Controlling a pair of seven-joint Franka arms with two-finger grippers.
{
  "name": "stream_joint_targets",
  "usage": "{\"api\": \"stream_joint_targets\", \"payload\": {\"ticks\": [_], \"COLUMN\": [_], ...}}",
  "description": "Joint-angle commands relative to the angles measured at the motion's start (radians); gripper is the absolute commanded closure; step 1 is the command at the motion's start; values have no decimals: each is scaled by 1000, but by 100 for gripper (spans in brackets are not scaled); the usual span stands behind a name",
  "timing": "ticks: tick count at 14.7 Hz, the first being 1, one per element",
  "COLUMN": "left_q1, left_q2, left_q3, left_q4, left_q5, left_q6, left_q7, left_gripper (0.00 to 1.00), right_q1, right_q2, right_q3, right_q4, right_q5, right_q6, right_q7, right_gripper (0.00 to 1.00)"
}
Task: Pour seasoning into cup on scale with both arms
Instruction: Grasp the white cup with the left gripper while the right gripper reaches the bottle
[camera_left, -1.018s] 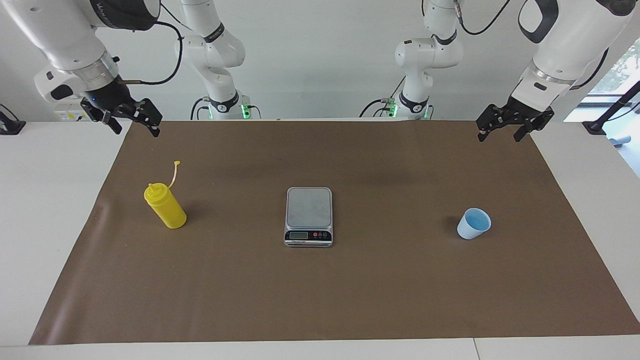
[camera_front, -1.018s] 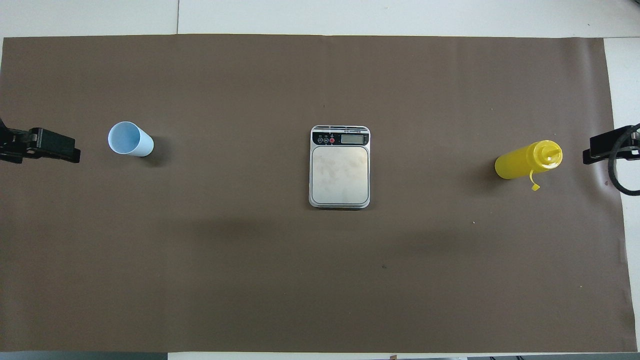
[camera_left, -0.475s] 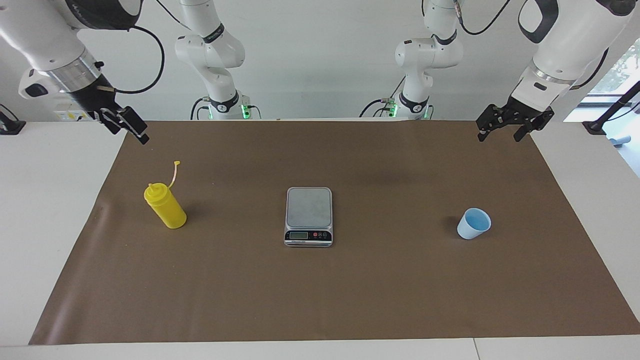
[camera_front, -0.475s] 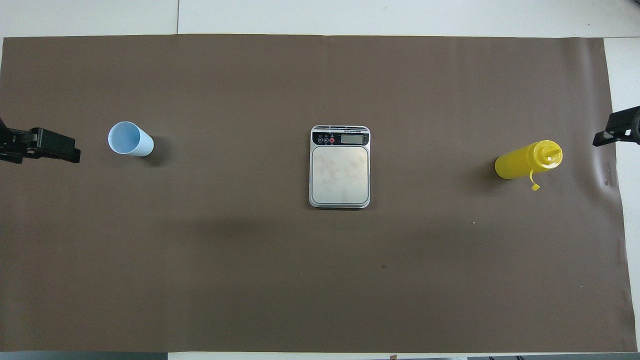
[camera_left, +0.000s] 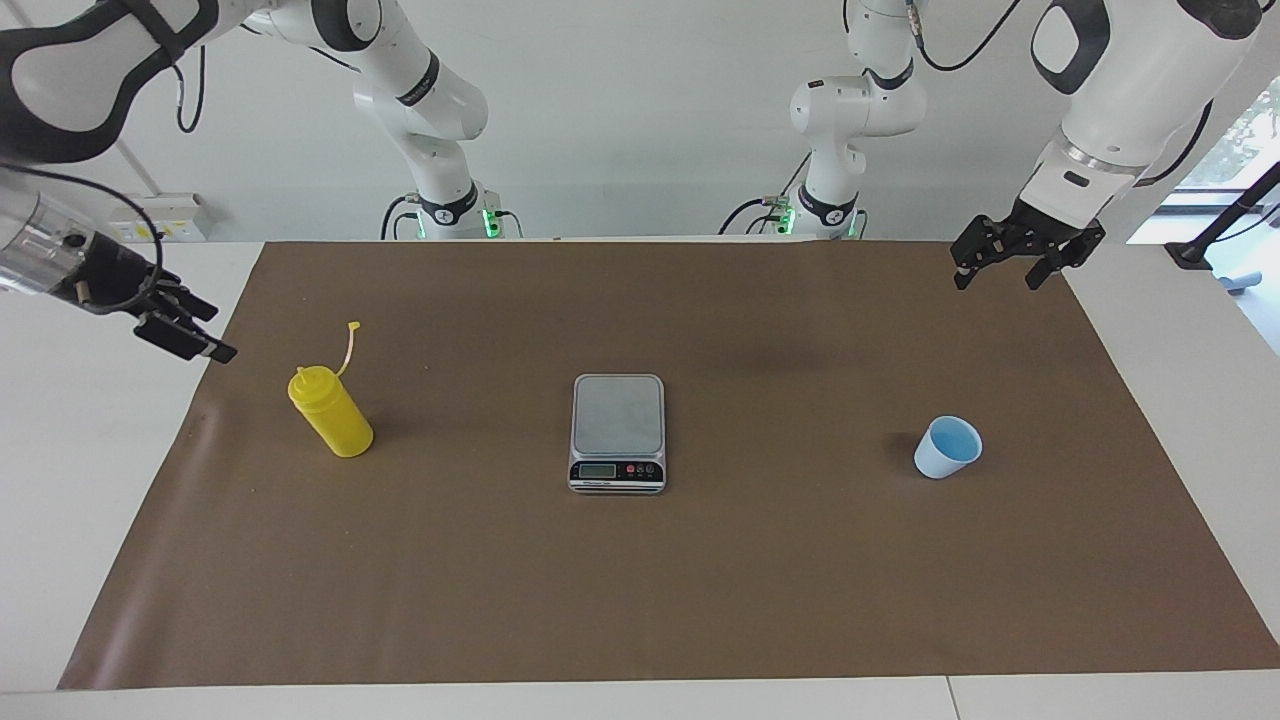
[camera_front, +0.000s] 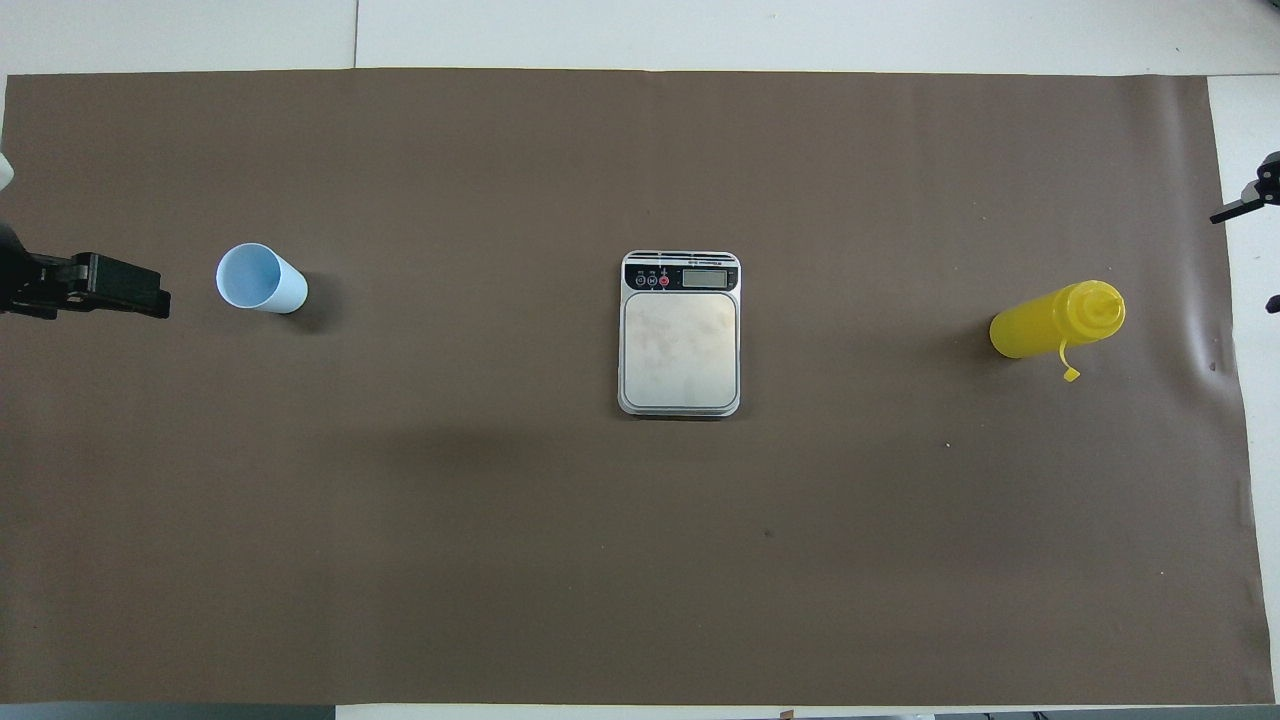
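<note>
My left gripper should go down next and close on the cup's near rim (camera_front: 221, 280), since the light blue cup stands upright, its opening (camera_front: 251, 276) open to my spread fingers.
The seasoning (camera_left: 335, 420) (camera_front: 1050, 322), a yellow squeeze bottle with its cap strap hanging loose, stands upright on the mat toward the right arm's end. The silver scale (camera_left: 618, 425) (camera_front: 680, 345) lies mid-table, its platform bare. The light blue cup (camera_left: 947, 447) (camera_front: 262, 280) stands on the mat toward the left arm's end, apart from the scale. My right gripper (camera_left: 212, 335) (camera_front: 1240, 205) hovers open over the mat's edge beside the bottle, clear of it. My left gripper (camera_left: 995, 278) (camera_front: 150, 298) hangs open in the air over the mat's edge, beside the cup and holding nothing.
A brown mat (camera_left: 640, 590) covers most of the white table (camera_left: 90, 480). My two white arms (camera_left: 430, 100) (camera_left: 850, 100) stand at one side of the table.
The right gripper has swung down and outward, away from the arms' bases, to the mat's edge beside the bottle. The left gripper has barely shifted. Bottle, scale and cup have not moved.
</note>
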Motion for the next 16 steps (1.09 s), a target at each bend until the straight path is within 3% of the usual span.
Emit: {"api": "stream_joint_targets", "payload": {"ticks": [1,2,4,8,13,16], "left_q1": [7,8,27,54,103,108], "left_q2": [-15,-10,8,127,258,277], "left_q3": [-1,-3,-3,-1,-3,-3], "left_q4": [-95,-129,-204,-223,-241,-307], "left_q5": [-1,-1,0,0,0,0], "left_q6": [115,175,287,428,606,729], "left_q7": [5,5,7,34,65,64], "left_gripper": [0,0,0,0,0,1], "right_q1": [-103,-152,-162,-177,-182,-194], "right_q2": [122,181,190,211,123,124], "right_q3": [11,11,11,14,14,17], "right_q4": [65,71,65,4,-259,-366], "right_q5": [128,201,236,299,347,366], "right_q6": [-72,-88,-83,-54,107,158], "right_q7": [90,124,187,251,251,230], "right_gripper": [0,0,0,0,0,0]}}
